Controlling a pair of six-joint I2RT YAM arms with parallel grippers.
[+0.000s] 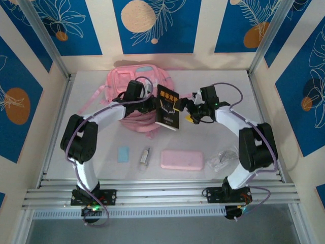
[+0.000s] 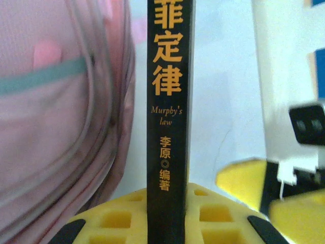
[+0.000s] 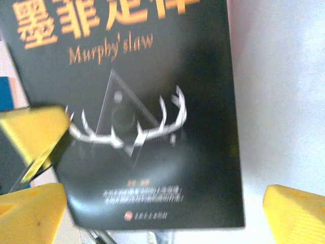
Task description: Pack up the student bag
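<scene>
The bag's opening [image 1: 140,121] is shut next to the book in my left gripper, so my right gripper should take the book [image 1: 170,118] first, and then my left gripper should open the bag.
The pink student bag [image 1: 136,81] lies at the back middle of the table and shows as soft pink fabric [image 2: 56,127] at the left of the left wrist view. A black book [image 1: 168,108] with orange lettering is held off the table at its right side. My left gripper [image 1: 155,104] is shut on the book's spine [image 2: 170,101], with its yellow pads [image 2: 117,218] on either side. My right gripper [image 1: 184,109] stands open beside the book's right edge, its fingers [image 3: 294,213] spread wide apart over the front cover [image 3: 142,117].
Along the near part of the table lie a small blue eraser [image 1: 123,154], a small white and silver object [image 1: 145,156], a flat pink pencil case [image 1: 182,160] and a clear plastic packet [image 1: 222,158]. Metal rails run along the front edge.
</scene>
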